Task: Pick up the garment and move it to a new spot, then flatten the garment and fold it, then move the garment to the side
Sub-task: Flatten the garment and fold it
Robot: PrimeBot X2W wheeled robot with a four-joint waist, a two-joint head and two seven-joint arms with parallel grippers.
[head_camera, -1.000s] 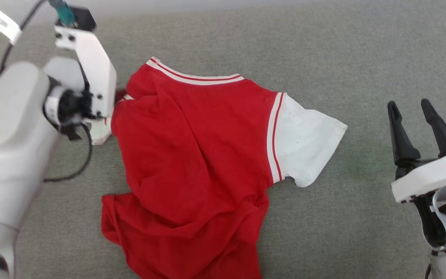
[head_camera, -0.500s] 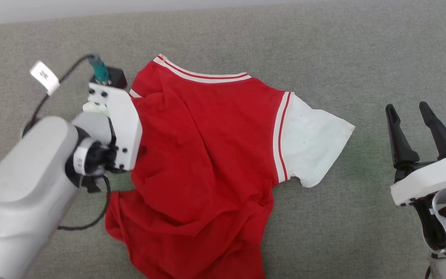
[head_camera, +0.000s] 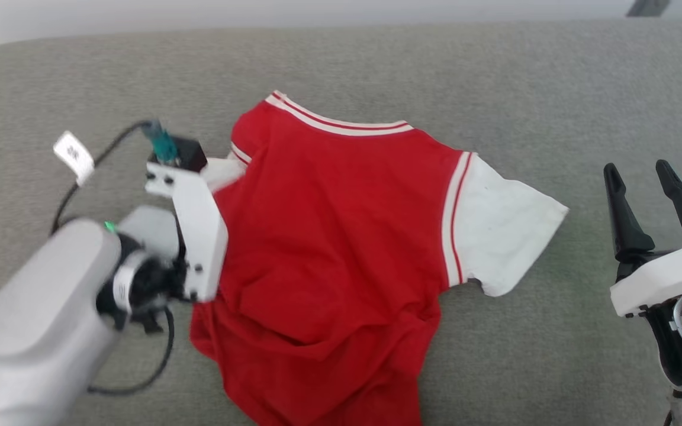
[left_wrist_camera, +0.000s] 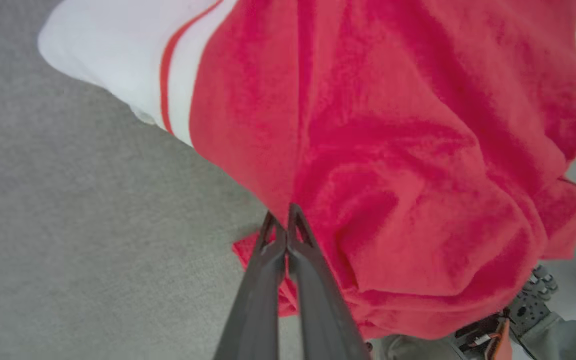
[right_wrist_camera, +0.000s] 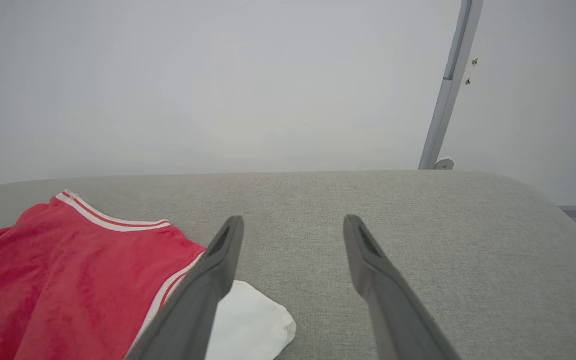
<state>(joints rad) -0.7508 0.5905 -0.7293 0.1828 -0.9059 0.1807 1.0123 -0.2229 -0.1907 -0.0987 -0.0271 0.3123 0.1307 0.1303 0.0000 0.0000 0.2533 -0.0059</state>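
Note:
My grippers will lift and lay the garment by both sleeves, and the garment's lower part (head_camera: 324,373) will fall open and spread out smooth because it lies in loose folds (head_camera: 292,319).
The garment (head_camera: 329,236) is a red jersey with white sleeve ends and red-white trim, lying crumpled on the grey padded surface (head_camera: 495,77). One white sleeve (head_camera: 504,231) spreads flat to the right. My left wrist (head_camera: 196,231) hangs over the garment's left edge. In the left wrist view my left gripper (left_wrist_camera: 283,216) is shut, its tips pinching a fold of the red garment (left_wrist_camera: 393,125) at its edge. My right gripper (head_camera: 637,168) stands open and empty to the right of the garment, clear of the sleeve. The right wrist view has the right gripper (right_wrist_camera: 293,222) over bare surface, with the garment (right_wrist_camera: 68,270) at lower left.
The grey surface ends at a rounded far edge (right_wrist_camera: 288,175) before a pale wall. A grey metal pole (right_wrist_camera: 445,85) rises behind the far right corner. A black cable (head_camera: 89,171) with a white tag loops beside my left wrist.
My left arm has come down along the garment's left edge and its gripper has shut on the fabric. The head camera has shifted. The right gripper stays open and still.

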